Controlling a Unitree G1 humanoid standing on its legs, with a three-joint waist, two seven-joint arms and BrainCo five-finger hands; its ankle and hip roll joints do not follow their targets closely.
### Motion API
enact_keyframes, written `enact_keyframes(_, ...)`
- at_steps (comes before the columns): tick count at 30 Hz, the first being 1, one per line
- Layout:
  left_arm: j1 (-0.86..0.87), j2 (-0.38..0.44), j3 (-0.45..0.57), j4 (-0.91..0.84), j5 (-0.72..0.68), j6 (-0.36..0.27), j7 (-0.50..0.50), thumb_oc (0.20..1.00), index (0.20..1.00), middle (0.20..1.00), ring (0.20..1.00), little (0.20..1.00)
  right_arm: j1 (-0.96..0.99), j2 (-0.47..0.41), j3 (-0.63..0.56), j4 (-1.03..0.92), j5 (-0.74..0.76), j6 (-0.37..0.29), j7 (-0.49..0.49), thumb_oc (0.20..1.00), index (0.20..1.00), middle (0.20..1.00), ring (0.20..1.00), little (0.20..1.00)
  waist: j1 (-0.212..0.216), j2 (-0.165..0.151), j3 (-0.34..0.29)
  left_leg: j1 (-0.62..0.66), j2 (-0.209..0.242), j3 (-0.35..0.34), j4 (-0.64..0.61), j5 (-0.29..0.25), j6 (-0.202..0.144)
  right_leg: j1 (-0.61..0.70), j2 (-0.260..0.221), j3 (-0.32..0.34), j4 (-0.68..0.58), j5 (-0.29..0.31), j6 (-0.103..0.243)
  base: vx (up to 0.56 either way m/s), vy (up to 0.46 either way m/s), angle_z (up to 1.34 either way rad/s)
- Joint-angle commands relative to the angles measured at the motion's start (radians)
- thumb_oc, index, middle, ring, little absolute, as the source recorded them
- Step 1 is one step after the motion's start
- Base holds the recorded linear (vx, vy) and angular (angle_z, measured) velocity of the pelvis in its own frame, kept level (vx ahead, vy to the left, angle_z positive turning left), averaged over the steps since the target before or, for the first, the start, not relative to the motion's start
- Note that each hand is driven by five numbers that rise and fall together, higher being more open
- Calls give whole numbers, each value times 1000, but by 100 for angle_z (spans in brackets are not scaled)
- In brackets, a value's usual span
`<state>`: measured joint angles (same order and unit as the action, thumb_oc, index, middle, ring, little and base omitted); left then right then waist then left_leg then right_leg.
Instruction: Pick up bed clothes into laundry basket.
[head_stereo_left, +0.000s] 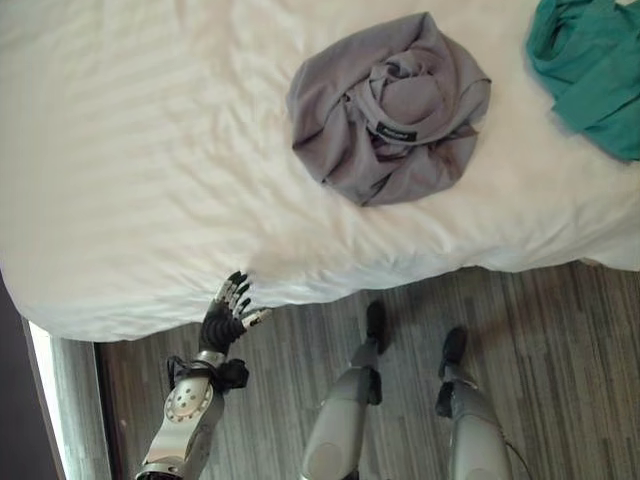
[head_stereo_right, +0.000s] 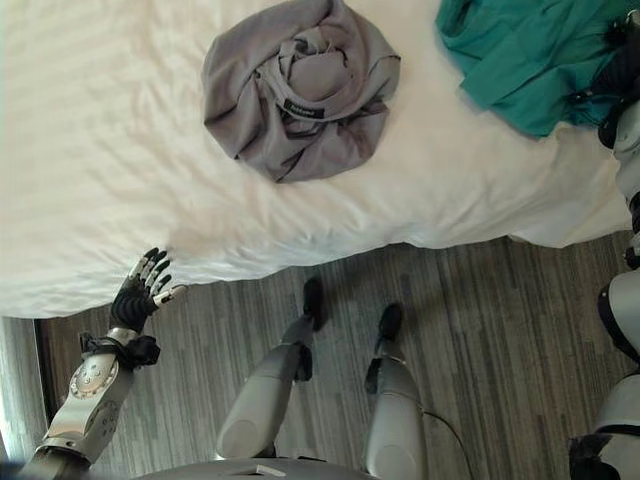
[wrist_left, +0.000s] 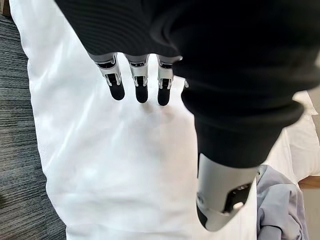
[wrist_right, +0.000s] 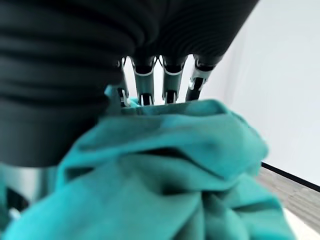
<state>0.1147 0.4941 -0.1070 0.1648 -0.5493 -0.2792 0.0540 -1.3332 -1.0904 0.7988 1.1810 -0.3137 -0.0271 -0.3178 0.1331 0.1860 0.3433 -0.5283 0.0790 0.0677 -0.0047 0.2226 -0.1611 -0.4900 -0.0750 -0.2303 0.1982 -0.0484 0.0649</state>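
The grey garment (head_stereo_left: 392, 112) will sag into a long hanging flap when the robot carries it, because loose folds (head_stereo_left: 335, 140) coil around the heap's middle.
A crumpled grey garment (head_stereo_left: 385, 110) lies in a round heap on the white bed (head_stereo_left: 130, 150), near its front edge. A teal garment (head_stereo_right: 520, 60) lies bunched at the bed's far right. My right hand (head_stereo_right: 622, 60) rests on the teal garment's right side; in the right wrist view the teal cloth (wrist_right: 165, 175) piles up right against the hand (wrist_right: 75, 50). My left hand (head_stereo_left: 228, 315) hovers at the bed's front edge, well left of the grey garment, open with straight fingers (wrist_left: 141, 80) over bare sheet.
Grey wood-look floor (head_stereo_left: 560, 330) runs along the front of the bed. A pale upright panel (head_stereo_left: 70, 400) stands by the bed's left corner. A white wall (wrist_right: 280, 75) rises beyond the bed on the right.
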Motion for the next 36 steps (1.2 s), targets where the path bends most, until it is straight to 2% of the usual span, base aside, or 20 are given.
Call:
enact_keyframes(1,-51,18,13,-38,-60,-53,-18,1000,1000,1000,1000,1000,-17,-6,79,-59,5,-8,8,200,200,200,200,200,-3,-69,33,39,74,42,-83,13,-93,91,17,48,-285,53,63,30,-18,-8)
enact_keyframes(7,-33,9,27,-42,-53,-48,-11,1000,1000,1000,1000,1000,59,-62,28,-261,2,-7,2,200,200,200,200,200,-18,-70,30,166,77,24,-83,1,-86,208,8,71,-285,25,54,64,22,-6)
enact_keyframes(10,-33,15,46,-65,-32,-44,4,1000,1000,1000,1000,1000,75,-128,-17,-429,-5,1,-7,200,200,200,200,200,-36,-93,8,261,64,2,-83,-43,-67,274,-3,92,-285,10,52,124,56,-6)
enact_keyframes(13,-37,27,74,-69,3,-27,21,1000,1000,1000,1000,1000,127,-221,-131,-593,20,10,-16,200,200,200,200,200,-68,-125,-22,358,65,0,-66,-74,-53,336,-13,119,-285,7,56,107,70,-1)
enact_keyframes(16,-48,35,112,-83,59,-4,34,1000,1000,1000,1000,1000,320,-309,-363,-710,54,6,-16,200,200,200,200,200,-110,-159,-50,402,74,-10,32,-73,-50,391,-18,143,-285,10,49,98,55,-25)
enact_keyframes(17,-74,30,113,-77,81,3,49,1000,1000,1000,1000,1000,392,-320,-446,-738,65,8,-18,200,200,200,200,200,-128,-177,-58,415,80,-12,66,-68,-51,407,-19,147,-285,11,46,172,20,-17)
enact_keyframes(18,-100,22,131,-87,131,9,68,1000,1000,1000,1000,1000,525,-352,-593,-769,108,-6,-19,200,200,200,200,200,-166,-204,-76,431,83,-27,148,-63,-47,442,-22,166,-285,9,39,163,-27,-9)
enact_keyframes(20,-133,46,141,-113,175,8,85,1000,1000,1000,1000,1000,689,-352,-761,-768,148,-9,-20,200,200,200,200,200,-182,-247,-90,404,59,-45,249,-83,-30,461,-33,186,-285,18,34,103,-78,-11)
enact_keyframes(21,-135,49,138,-113,175,9,86,1000,1000,1000,1000,1000,710,-351,-784,-772,148,-9,-20,200,200,200,200,200,-179,-250,-91,399,58,-45,249,-77,-29,457,-35,186,-285,24,35,64,-70,-17)
enact_keyframes(23,-156,67,151,-131,222,19,108,1000,1000,1000,1000,1000,836,-336,-896,-764,153,-3,-20,200,200,200,200,200,-197,-276,-113,391,53,-17,244,-122,-11,476,-43,205,-285,25,39,280,-12,-43)
enact_keyframes(24,-168,87,167,-153,299,28,133,1000,1000,1000,1000,1000,991,-319,-1022,-777,144,-4,-12,200,200,200,200,200,-196,-274,-145,399,-9,-39,95,-186,15,513,-17,264,-285,1,43,405,40,-55)
enact_keyframes(25,-171,88,163,-154,300,29,134,1000,1000,1000,1000,1000,1010,-317,-1041,-782,144,-4,-11,200,200,200,200,200,-189,-276,-144,402,-9,-36,87,-178,16,510,-17,266,-285,5,43,759,103,-108)
enact_keyframes(26,-232,131,135,-123,385,38,187,1000,1000,1000,1000,1000,1059,-288,-1064,-764,164,-17,-22,200,200,200,200,200,-147,-263,-161,365,-70,-199,-62,-128,15,566,15,360,-285,-18,33,492,14,-118)
enact_keyframes(28,-293,168,110,-79,461,62,231,1000,1000,1000,1000,1000,1046,-276,-1035,-742,174,-18,-28,200,200,200,200,200,-133,-257,-166,314,-112,-300,-71,-116,14,588,36,424,-284,-22,27,385,-19,-125)
enact_keyframes(29,-299,168,106,-74,464,62,235,1000,1000,1000,1000,1000,1038,-276,-1028,-737,175,-19,-29,200,200,200,200,200,-132,-259,-165,314,-113,-299,-69,-119,15,588,34,425,-284,-24,27,152,-6,-158)
enact_keyframes(30,-334,176,91,-35,493,75,248,1000,1000,1000,1000,1000,1025,-266,-1005,-711,172,-10,-21,200,200,200,200,200,-145,-243,-178,324,-111,-304,-82,-131,20,593,49,454,-282,-32,33,140,58,-197)
enact_keyframes(31,-373,184,80,19,534,103,262,1000,1000,1000,1000,1000,1045,-265,-1009,-687,174,-4,-15,200,200,200,200,200,-161,-229,-189,342,-94,-282,-83,-117,21,595,52,466,-283,-36,39,265,164,-142)
enact_keyframes(33,-454,206,62,119,643,166,332,1000,1000,1000,1000,1000,1078,-217,-990,-688,144,20,-8,200,200,200,200,200,-197,-223,-208,368,-74,-221,-83,-118,36,588,30,515,-268,-38,60,310,220,-96)
enact_keyframes(35,-584,265,-13,278,818,254,386,1000,1000,1000,1000,1000,1131,-175,-1002,-700,91,54,-4,200,200,200,200,200,-235,-229,-218,395,-55,-116,-83,-153,49,546,-7,565,-249,-19,97,221,167,-173)
enact_keyframes(36,-633,286,-50,337,858,280,390,1000,1000,1000,1000,1000,1119,-182,-1005,-707,89,63,2,200,200,200,200,200,-233,-235,-222,399,-49,-83,-83,-163,55,529,-17,583,-254,-7,110,145,195,-139)
